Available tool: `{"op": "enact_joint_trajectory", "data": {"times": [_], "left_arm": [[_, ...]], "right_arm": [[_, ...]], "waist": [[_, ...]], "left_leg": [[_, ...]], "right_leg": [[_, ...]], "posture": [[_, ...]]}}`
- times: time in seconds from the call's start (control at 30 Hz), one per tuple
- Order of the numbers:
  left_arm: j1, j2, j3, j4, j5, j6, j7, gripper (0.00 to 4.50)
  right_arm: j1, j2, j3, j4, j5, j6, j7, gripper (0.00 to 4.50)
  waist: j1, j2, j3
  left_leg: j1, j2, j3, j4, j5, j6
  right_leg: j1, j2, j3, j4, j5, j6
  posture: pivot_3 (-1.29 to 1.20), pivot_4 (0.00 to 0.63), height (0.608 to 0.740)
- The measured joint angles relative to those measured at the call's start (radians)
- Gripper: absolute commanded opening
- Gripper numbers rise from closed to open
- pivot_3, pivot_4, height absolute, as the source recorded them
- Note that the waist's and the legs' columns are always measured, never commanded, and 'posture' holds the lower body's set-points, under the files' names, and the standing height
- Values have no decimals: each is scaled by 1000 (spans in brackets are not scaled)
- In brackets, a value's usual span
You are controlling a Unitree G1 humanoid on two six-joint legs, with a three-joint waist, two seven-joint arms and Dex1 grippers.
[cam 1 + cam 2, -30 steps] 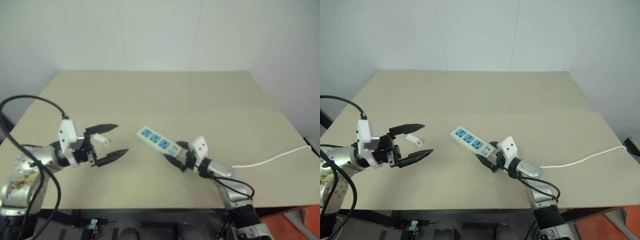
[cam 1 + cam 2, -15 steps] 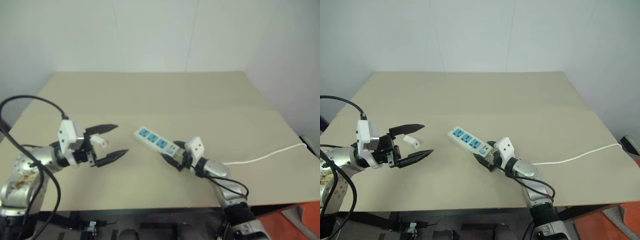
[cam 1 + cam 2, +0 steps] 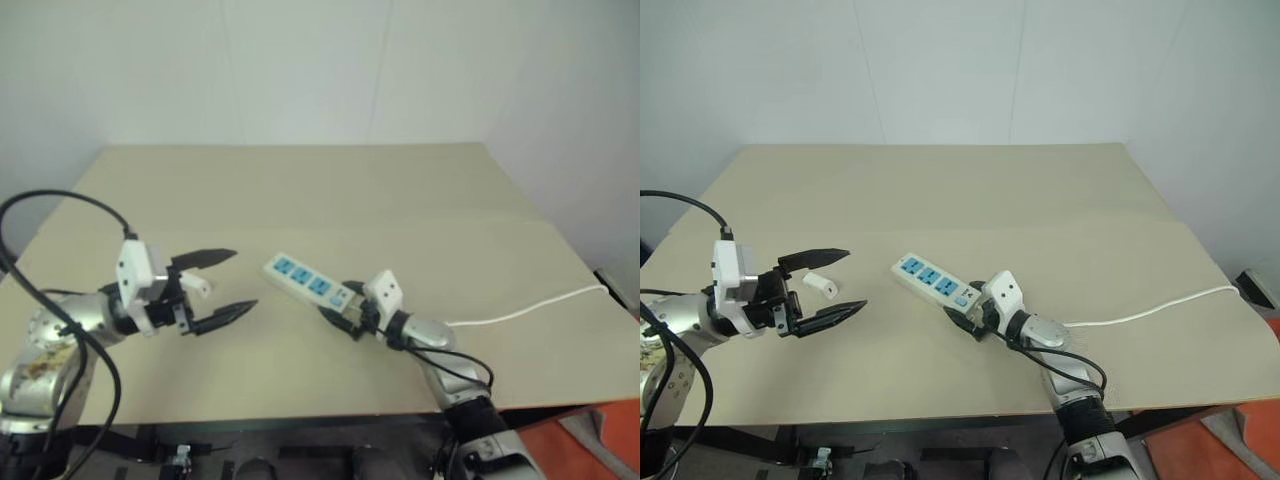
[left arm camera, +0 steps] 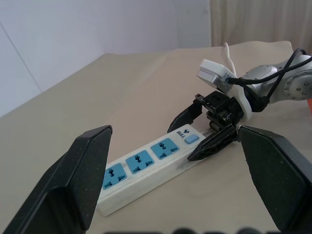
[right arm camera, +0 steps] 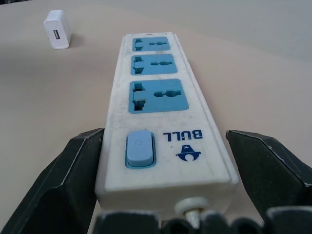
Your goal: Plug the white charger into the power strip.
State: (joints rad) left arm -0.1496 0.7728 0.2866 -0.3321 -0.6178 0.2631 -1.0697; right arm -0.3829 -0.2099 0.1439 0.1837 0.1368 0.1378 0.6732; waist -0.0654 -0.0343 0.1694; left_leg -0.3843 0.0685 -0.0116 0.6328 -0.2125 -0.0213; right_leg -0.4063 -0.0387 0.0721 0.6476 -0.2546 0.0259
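Note:
The power strip (image 3: 309,283) will swing round flat and freely when the robot turns the power strip's end with the switch, because the white cord (image 3: 525,312) bends loosely behind it.
The power strip (image 3: 928,281), a long white bar with three blue socket faces, lies at an angle on the tan table, and its thin white cord (image 3: 1140,315) runs off to the right. My right gripper (image 3: 962,312) is open, and the strip's switch end (image 5: 140,147) sits between its fingers (image 5: 73,180). The white charger (image 3: 821,285) lies on the table left of the strip and shows again beyond its far end (image 5: 57,36). My left gripper (image 3: 853,279) hangs open and empty beside the charger and points at the strip (image 4: 146,165).
The table (image 3: 990,190) reaches back to a white wall, and a seam crosses it behind the strip. A black cable (image 3: 60,200) loops over my left arm. Something orange (image 3: 1230,440) sits on the floor past the table's front right corner.
The whole picture has shifted a little to the left with the camera. Strip, charger and both open grippers have kept their places.

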Motion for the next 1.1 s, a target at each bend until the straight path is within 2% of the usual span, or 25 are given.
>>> {"op": "enact_joint_trajectory", "data": {"times": [0.2,0.4,0.93,1.1], "left_arm": [[0,0,0,0,0,0,1,4500],[0,2,0,2,0,0,-2,4500],[0,6,1,3,0,-1,-1,4500],[3,8,7,-4,0,-1,-1,4500]], "right_arm": [[54,-11,4,-122,13,124,-9,4471],[66,-7,6,-137,21,147,-27,4471],[-78,60,3,232,4,-174,58,4471],[-108,46,1,291,5,-210,126,3409]], "waist": [[7,0,0],[7,0,0],[-10,0,0],[-10,0,0]], "left_leg": [[-2,0,0,0,0,0],[-1,0,0,0,0,0],[4,0,0,0,0,0],[4,0,0,-1,0,0]], "right_leg": [[-2,0,0,0,0,0],[-2,0,0,0,0,0],[2,1,0,0,0,0],[2,1,0,0,0,0]], "posture": [[0,150,740],[0,150,740],[0,150,740],[0,150,740]]}}
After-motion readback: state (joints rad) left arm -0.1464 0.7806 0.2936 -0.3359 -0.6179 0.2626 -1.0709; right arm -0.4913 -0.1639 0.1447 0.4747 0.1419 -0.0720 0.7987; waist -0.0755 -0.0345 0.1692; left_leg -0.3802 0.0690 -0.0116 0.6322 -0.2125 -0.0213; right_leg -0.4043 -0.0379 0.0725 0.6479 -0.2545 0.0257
